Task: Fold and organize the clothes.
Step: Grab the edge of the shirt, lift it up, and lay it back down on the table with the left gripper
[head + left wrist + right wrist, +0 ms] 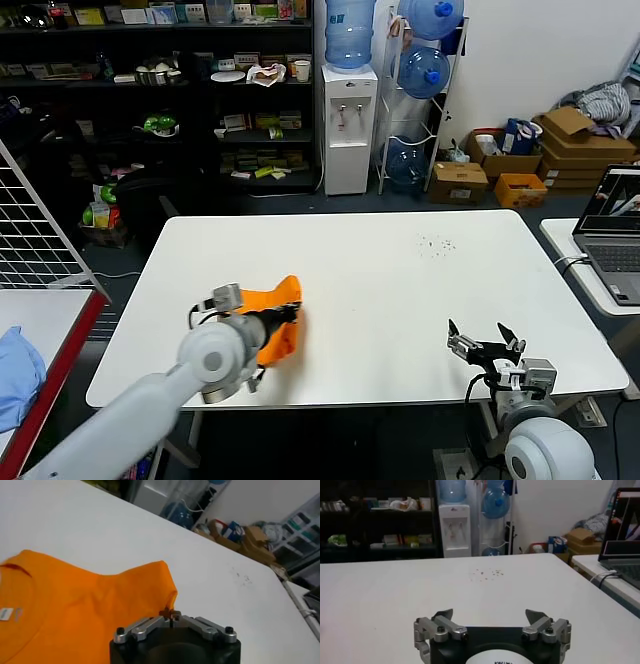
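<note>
My left gripper is pinching the orange T-shirt's corner, and the table's middle is clear. I should keep pulling until the T-shirt lies flat there and then let go.
The bright orange T-shirt lies bunched on the white table near its front left. In the left wrist view the T-shirt shows its neck opening and a small neck label. My left gripper is shut on the shirt's edge, fingertips pinched together on the cloth. My right gripper hangs open and empty above the table's front right, far from the shirt; its fingers are spread wide in the right wrist view.
A light blue cloth lies on a side table at the far left beside a wire rack. A laptop sits on a desk at the right. Small dark specks mark the table's back.
</note>
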`<move>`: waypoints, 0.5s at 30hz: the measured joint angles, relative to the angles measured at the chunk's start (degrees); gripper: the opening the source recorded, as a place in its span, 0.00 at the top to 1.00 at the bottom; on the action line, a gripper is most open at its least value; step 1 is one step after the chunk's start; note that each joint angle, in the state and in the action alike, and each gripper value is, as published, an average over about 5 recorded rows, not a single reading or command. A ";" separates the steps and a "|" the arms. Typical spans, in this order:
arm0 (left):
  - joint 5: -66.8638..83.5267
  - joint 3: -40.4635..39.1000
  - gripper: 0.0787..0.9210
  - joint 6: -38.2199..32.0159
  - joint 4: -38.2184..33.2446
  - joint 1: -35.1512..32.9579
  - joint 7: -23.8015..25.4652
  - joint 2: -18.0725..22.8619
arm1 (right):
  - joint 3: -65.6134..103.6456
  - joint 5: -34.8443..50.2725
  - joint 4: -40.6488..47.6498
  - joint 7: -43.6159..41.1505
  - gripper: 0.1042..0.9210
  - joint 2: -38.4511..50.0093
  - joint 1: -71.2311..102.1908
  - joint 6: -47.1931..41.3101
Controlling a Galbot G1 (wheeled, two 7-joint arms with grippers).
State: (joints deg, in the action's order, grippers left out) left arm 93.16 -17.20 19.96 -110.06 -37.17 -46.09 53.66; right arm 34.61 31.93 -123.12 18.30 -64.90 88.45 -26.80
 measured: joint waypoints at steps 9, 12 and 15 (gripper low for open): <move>-2.53 -7.54 0.99 -0.66 8.45 6.59 -1.39 12.74 | 1.45 0.79 -0.72 0.21 0.00 0.38 0.73 0.01; -3.28 -8.96 0.99 -0.81 10.82 7.94 -1.73 15.83 | 2.00 1.10 -0.97 0.25 0.00 0.68 0.98 0.00; -3.97 -10.02 0.99 -0.90 12.83 8.97 -1.96 18.44 | 2.40 1.34 -1.14 0.34 0.00 0.85 1.07 0.00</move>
State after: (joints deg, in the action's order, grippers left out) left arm 89.19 -27.22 19.06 -97.23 -28.20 -48.05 72.10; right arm 37.01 33.27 -124.26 18.64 -64.05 89.52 -26.80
